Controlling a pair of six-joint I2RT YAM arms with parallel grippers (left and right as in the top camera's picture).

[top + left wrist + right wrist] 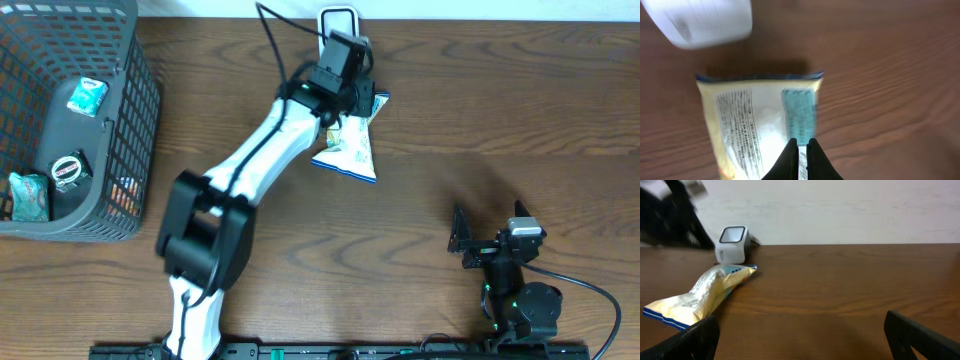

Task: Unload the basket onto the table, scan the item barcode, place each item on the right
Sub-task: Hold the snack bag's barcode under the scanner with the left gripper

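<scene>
My left gripper needs to draw back from above the loose snack bag's scanner-side end (381,99), where it is shut, then open wide and straddle the bag's middle (358,137).
The item is a yellow and white snack bag (350,148) with blue ends, buckled up in the middle on the wooden table just in front of the white barcode scanner (338,20). From the left wrist, its printed back and a teal patch face up (760,125), and the scanner (705,20) is blurred beyond it. My left gripper (802,145) is shut, its tips just over the bag with a pale strip showing in the slit. The right wrist view shows the bag (705,290) resting on the table with nothing gripping it. My right gripper (800,322) stands wide open and empty, well to the right.
A grey wire basket (140,100) at the left edge holds a few small packets (86,95). The left arm (260,150) stretches diagonally from the front edge towards the scanner. Bare wood lies between the bag and the right gripper (490,228).
</scene>
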